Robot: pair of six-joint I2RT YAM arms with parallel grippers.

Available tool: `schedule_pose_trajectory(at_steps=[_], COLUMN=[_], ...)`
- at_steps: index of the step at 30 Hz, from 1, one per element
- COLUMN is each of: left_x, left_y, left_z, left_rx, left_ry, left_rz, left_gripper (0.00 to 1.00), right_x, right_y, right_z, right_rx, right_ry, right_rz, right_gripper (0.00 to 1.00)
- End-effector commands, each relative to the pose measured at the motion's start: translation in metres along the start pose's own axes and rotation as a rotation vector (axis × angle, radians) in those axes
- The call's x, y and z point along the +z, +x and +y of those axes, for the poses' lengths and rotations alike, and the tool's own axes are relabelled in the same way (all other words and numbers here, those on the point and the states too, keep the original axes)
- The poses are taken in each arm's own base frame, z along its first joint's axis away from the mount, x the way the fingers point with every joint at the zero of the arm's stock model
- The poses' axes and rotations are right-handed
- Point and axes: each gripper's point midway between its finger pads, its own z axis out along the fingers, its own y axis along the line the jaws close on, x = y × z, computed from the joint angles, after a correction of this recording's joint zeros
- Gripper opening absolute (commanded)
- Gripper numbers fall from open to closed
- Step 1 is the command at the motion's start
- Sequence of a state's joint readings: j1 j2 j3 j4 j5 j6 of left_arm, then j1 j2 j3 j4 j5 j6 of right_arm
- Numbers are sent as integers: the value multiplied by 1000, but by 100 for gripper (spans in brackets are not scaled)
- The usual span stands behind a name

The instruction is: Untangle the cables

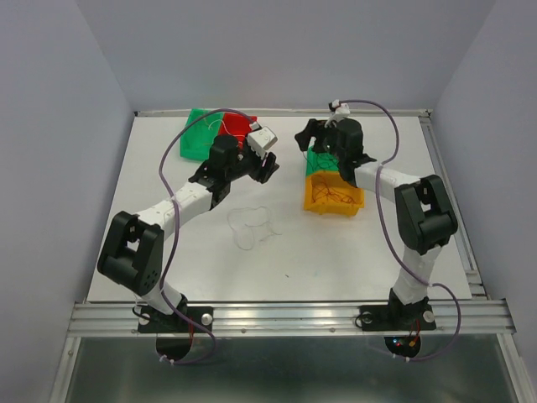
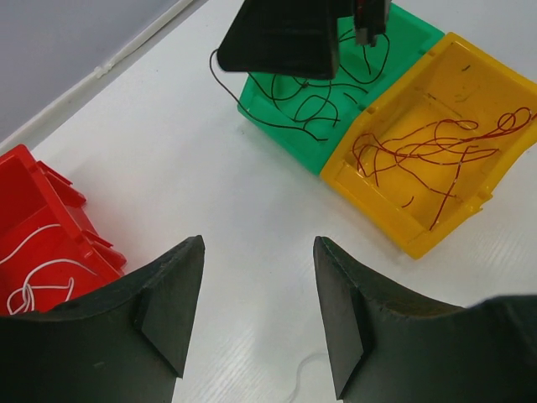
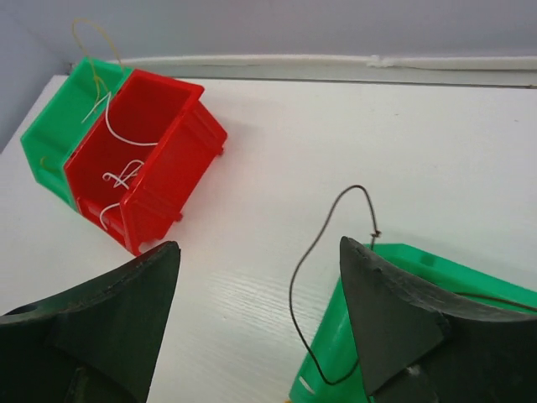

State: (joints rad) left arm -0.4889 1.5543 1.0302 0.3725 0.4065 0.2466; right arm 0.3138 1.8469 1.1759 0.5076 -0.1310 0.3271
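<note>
I expect the looping dark piece of cable (image 3: 294, 290) to stay curled when I carry it inside, because it holds its own arch (image 3: 356, 187) above the green bin's edge.
The cables are sorted thin wires. Dark brown strands (image 2: 315, 105) lie in a green bin (image 2: 281, 134), and one strand (image 3: 315, 269) loops over that bin's edge (image 3: 394, 260). Red strands (image 2: 424, 151) lie in the yellow bin (image 2: 382, 227). White strands (image 3: 117, 176) lie in the red bin (image 3: 189, 134). A pale loose wire (image 1: 252, 222) lies on the table. My left gripper (image 2: 258, 252) is open and empty over the bare table. My right gripper (image 3: 260, 248) is open, with the looping dark strand between its fingers, untouched.
A second green bin (image 3: 54, 126) stands left of the red bin at the back left (image 1: 197, 134), with a yellowish wire (image 3: 88, 50) sticking up from it. The green and yellow bins sit together at the middle right (image 1: 333, 197). A rail runs along the table's back edge.
</note>
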Motion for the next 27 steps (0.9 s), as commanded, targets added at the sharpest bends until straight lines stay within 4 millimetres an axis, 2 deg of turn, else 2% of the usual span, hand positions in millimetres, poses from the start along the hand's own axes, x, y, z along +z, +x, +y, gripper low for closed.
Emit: schedule_pose_trajectory(at_steps=[1, 2, 3, 6, 12, 19, 20, 24, 27], left_x=[-2, -1, -1, -2, -4, -5, -5, -5, -5], left_y=[-33, -32, -32, -32, -35, -35, -36, -37, -36], left_z=[6, 6, 6, 7, 6, 6, 5, 5, 5], left_rx=[42, 42, 43, 45, 48, 49, 49, 50, 51], left_ry=[-18, -18, -18, -21, -22, -18, -17, -16, -14], left_rz=[-75, -74, -74, -73, -79, -81, -83, -84, -83], left_gripper=[66, 66, 66, 66, 66, 66, 66, 66, 66], right_x=[27, 36, 43, 59, 66, 70, 71, 73, 72], right_y=[13, 28, 18, 20, 16, 18, 19, 21, 25], right_z=[1, -6, 1, -7, -21, -20, -18, -17, -18], right_rx=[-94, -92, -99, -124, -191, -235, -235, -233, -229], right_ry=[52, 81, 79, 173, 350, 384, 378, 368, 371], right_rz=[81, 120, 99, 82, 35, 27, 28, 32, 40], right_gripper=[82, 82, 83, 87, 90, 90, 88, 61, 60])
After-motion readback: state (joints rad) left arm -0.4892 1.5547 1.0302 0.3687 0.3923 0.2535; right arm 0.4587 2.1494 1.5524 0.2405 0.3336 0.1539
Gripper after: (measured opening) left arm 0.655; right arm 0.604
